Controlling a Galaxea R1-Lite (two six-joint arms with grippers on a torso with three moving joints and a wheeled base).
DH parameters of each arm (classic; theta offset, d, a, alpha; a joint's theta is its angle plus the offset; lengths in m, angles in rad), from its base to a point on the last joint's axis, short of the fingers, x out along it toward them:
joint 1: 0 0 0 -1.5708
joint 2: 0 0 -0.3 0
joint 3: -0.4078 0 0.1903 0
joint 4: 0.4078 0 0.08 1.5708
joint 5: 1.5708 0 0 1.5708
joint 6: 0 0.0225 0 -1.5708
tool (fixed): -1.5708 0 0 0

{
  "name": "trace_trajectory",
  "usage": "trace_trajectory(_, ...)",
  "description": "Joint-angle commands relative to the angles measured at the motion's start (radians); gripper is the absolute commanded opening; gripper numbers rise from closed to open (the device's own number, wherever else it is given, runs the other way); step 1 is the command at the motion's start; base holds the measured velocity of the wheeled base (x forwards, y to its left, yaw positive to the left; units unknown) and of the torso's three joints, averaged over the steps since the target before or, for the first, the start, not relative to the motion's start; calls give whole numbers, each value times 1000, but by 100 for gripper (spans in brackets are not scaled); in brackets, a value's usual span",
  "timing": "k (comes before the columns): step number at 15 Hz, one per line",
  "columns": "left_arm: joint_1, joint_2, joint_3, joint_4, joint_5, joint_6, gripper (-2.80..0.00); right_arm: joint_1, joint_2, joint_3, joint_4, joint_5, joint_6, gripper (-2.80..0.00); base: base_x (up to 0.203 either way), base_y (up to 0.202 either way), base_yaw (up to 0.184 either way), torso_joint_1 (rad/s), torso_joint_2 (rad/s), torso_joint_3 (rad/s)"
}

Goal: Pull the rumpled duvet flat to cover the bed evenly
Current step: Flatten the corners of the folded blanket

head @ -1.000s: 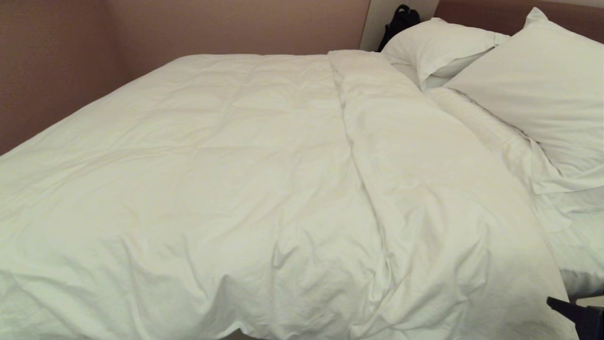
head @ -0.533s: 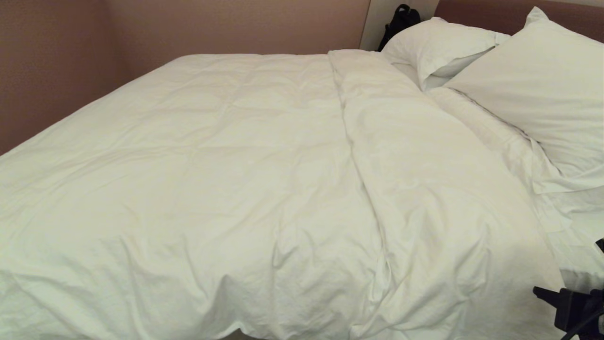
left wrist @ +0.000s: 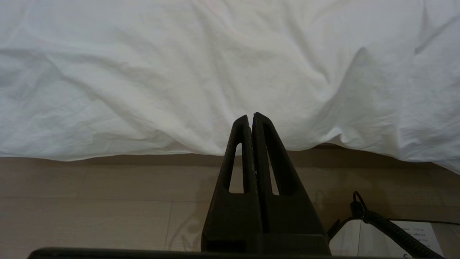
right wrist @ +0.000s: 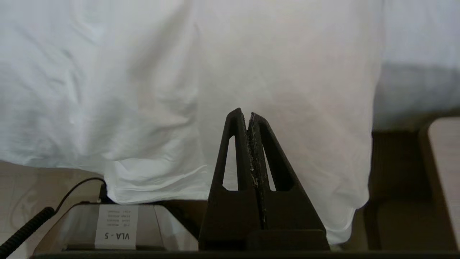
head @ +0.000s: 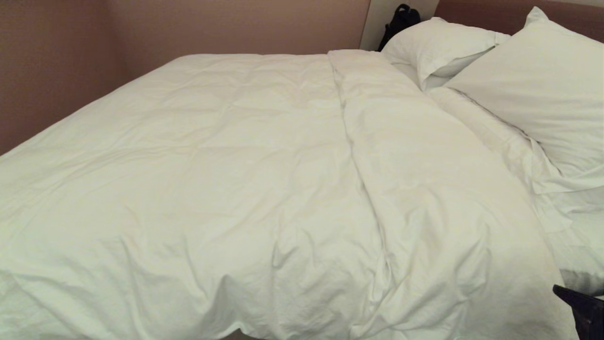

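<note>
The flat of the folded band [right wrist: 263, 90] faces my closed right gripper, which is beside the hanging corner [right wrist: 343, 226], so next I open the gripper wide and move it around the corner.
The white puffy duvet [head: 264, 179] lies spread over the bed, softly wrinkled, with a folded band along its pillow end. White sheet [head: 583, 245] of the bed shows bare at the right, under the headboard [head: 490, 12]. My right gripper [head: 564, 293] pokes in at the lower right corner, shut and holding nothing. In the right wrist view this right gripper [right wrist: 244, 113] faces the duvet's hanging corner [right wrist: 287, 72] without touching it. My left gripper [left wrist: 251, 116] is shut and empty, low before the duvet's hanging edge [left wrist: 161, 79].
Two white pillows [head: 443, 47] [head: 542, 85] lean at the headboard, with a black bag [head: 401, 21] behind them. A pinkish wall [head: 47, 71] runs along the bed's far side. Pale floor [left wrist: 90, 205] lies below the duvet edge. The dark platform base [right wrist: 395, 169] shows beside the duvet corner.
The right gripper reached a little further into the lower right corner half a second ago and has since drawn back toward the corner. The duvet has not moved.
</note>
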Motion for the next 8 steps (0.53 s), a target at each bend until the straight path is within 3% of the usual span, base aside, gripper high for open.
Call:
trace_trajectory(1, 0, 0, 0, 1, 0, -1, -280, 0, -173, -31, 158, 26, -28, -280, 0, 0, 0, 0, 0, 0)
trace_trajectory(4, 0, 0, 0, 1, 0, -1, -280, -6, -208, -151, 305, 9, -28, -280, 0, 0, 0, 0, 0, 0)
trace_trajectory(8, 0, 0, 0, 1, 0, -1, -280, -6, -159, -188, 305, 8, -80, -280, 0, 0, 0, 0, 0, 0)
